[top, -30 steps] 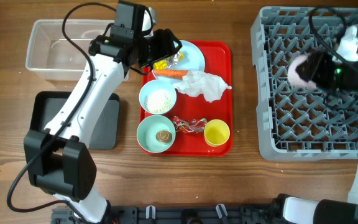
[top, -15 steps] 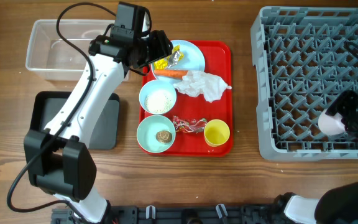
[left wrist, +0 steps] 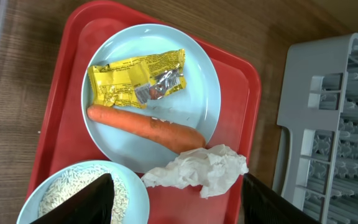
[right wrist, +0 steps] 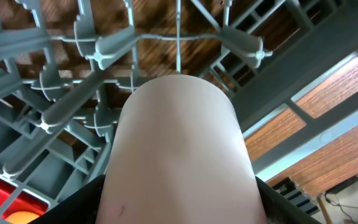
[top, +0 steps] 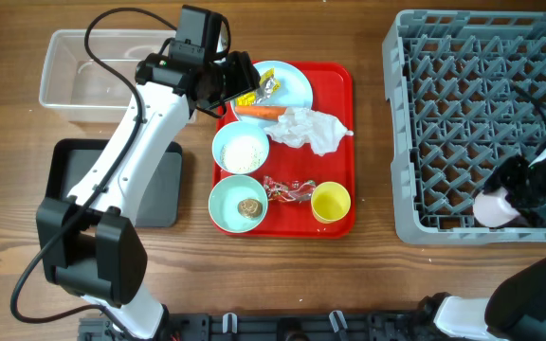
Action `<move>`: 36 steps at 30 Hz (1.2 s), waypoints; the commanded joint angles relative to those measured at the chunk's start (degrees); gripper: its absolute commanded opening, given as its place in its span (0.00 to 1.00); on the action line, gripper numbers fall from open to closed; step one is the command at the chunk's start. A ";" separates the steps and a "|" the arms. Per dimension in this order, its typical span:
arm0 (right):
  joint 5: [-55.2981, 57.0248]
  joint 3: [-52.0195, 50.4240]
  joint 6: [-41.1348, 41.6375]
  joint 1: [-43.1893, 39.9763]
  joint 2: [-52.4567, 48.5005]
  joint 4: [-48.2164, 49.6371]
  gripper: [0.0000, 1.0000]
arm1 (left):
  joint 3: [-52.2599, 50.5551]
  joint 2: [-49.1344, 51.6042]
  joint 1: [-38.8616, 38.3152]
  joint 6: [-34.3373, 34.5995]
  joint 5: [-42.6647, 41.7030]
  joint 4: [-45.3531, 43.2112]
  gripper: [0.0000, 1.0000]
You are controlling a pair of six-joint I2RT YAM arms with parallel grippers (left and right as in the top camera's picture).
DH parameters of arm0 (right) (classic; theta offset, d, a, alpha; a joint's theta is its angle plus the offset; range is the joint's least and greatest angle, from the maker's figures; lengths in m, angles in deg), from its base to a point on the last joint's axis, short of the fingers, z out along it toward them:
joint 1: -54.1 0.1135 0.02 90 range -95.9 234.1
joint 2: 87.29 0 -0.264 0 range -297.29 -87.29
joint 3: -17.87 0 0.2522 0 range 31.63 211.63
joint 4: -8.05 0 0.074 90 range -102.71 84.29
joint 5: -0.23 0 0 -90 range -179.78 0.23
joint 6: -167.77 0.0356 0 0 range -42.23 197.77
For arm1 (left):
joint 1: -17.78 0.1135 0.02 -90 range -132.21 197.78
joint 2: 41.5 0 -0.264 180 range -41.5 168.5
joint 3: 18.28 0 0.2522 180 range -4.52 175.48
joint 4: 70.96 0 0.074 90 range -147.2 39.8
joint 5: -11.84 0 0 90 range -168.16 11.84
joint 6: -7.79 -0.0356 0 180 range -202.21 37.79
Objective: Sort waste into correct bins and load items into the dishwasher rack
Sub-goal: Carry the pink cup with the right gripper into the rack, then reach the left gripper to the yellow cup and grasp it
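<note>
Next, I pass the yellow cup (top: 331, 202) from my left gripper to my right gripper, because the cup is on the red tray and the rack (top: 444, 180) is out of my left gripper's reach.
My left gripper (top: 235, 80) hangs open over the red tray's back-left part, empty; its fingers (left wrist: 86, 205) frame the crumpled napkin (left wrist: 197, 171) and the rim of the rice bowl (left wrist: 61, 196). Beyond them the light-blue plate (left wrist: 151, 50) carries a carrot (left wrist: 145, 127), a yellow wrapper (left wrist: 129, 81) and a silver wrapper (left wrist: 163, 86). My right gripper (top: 515, 199) is shut on the pink cup (right wrist: 179, 149), low over the front middle of the grey dishwasher rack (top: 463, 123). The cup (top: 493, 208) fills the right wrist view, with rack pegs behind it.
On the red tray (top: 344, 95) also stand a teal bowl with a brown lump (top: 238, 204), a red wrapper (top: 287, 189) and a yellow cup (top: 331, 202). The clear tub (top: 88, 80) is at the back left, the black tray (top: 74, 170) in front of it.
My right gripper has carried the pink cup from the rack's middle down to the middle of its front side. The left gripper has edged slightly left above the plate.
</note>
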 commanded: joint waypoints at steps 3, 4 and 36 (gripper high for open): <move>1.68 -0.24 1.60 -0.17 -0.76 1.20 0.80 | 0.11 0.13 0.15 -0.48 1.01 0.04 0.66; 1.68 -0.24 1.66 -0.17 -0.76 1.40 0.84 | 0.11 0.13 0.15 -0.48 1.01 0.04 0.66; -9.92 16.70 -5.57 17.29 6.12 2.23 0.91 | 0.11 13.44 -27.93 -28.26 4.39 18.64 0.35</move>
